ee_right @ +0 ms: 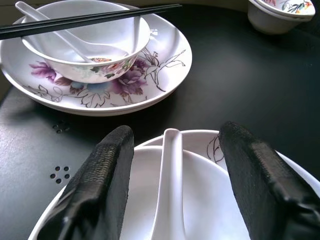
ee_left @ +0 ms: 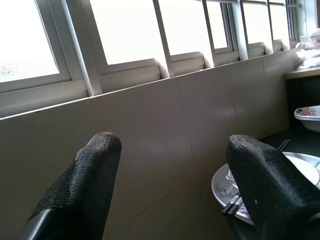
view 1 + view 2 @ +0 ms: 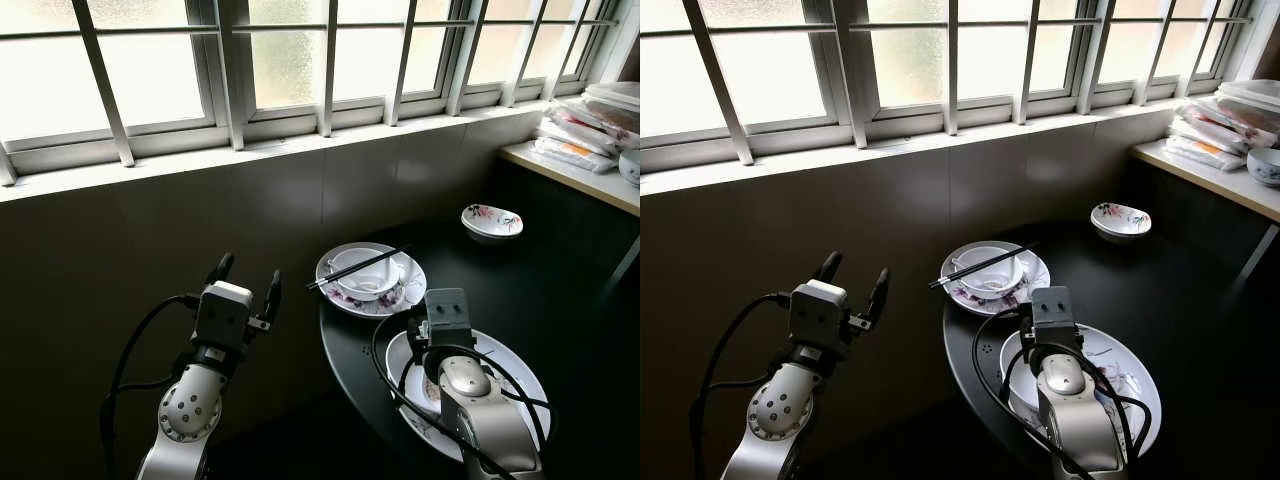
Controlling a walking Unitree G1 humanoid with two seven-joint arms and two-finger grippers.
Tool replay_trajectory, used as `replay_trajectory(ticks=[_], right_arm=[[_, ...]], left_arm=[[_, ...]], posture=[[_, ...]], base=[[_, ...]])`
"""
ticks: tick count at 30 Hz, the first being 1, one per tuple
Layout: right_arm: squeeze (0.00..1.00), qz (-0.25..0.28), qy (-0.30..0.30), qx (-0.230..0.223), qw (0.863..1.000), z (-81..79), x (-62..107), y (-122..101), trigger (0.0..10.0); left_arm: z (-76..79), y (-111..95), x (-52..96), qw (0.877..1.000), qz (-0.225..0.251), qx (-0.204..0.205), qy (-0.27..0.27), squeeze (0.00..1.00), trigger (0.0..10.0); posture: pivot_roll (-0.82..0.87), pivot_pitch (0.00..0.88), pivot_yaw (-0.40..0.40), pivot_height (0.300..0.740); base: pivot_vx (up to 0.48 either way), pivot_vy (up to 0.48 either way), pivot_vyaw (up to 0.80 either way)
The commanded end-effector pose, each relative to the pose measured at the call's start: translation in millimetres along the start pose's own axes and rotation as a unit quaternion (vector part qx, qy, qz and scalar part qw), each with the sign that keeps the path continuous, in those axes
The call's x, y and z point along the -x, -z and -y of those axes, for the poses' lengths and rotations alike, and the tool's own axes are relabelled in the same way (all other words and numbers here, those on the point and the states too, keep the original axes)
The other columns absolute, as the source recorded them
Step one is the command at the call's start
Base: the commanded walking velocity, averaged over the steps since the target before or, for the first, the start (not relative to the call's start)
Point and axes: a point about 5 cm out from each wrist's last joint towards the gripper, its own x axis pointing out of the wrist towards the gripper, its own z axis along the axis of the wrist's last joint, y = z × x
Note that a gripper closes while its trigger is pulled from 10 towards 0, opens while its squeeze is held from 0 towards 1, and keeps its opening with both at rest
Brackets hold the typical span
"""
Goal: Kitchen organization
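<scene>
The inside of the bowl (image 1: 204,195) looks clean around the white spoon, so I should expect to see an empty white bowl (image 3: 421,394) when I lift the spoon out.
A dark round table (image 3: 540,290) holds a flowered plate (image 1: 165,75) with a white bowl (image 1: 90,65) on it. Black chopsticks (image 1: 90,20) lie across that bowl and a white spoon (image 1: 55,32) rests inside. Nearer me, a second white bowl (image 1: 215,210) sits on a large plate (image 3: 515,365) with a white spoon (image 1: 170,200) in it. My right gripper (image 1: 175,135) hovers open just above this bowl, one finger on each side of the spoon handle. My left gripper (image 3: 248,280) is open in the air left of the table, facing the tiled wall.
A small flowered bowl (image 3: 491,222) stands at the table's far side. A pale counter (image 3: 570,170) at the right carries stacked packages (image 3: 590,125) and another bowl (image 3: 630,165). The tiled wall (image 3: 150,230) under barred windows runs close behind the table.
</scene>
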Motion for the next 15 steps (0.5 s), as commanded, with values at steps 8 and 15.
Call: replay_trajectory(ticks=[8,15], right_arm=[[0.00,-0.048,-0.001,-0.019,0.999,3.2,7.2,9,10.0],[0.00,-0.072,0.006,-0.026,0.997,13.2,-4.6,14,10.0]], left_arm=[[-1.2,4,0.2,1.000,-0.013,-0.005,0.000,0.00,10.0],[-1.6,6,-0.5,1.000,-0.016,-0.006,-0.001,0.00,10.0]], posture=[[0.01,0.000,-0.042,0.740],[0.01,0.000,-0.042,0.740]], base=[[0.000,0.000,0.00],[0.000,0.000,0.00]])
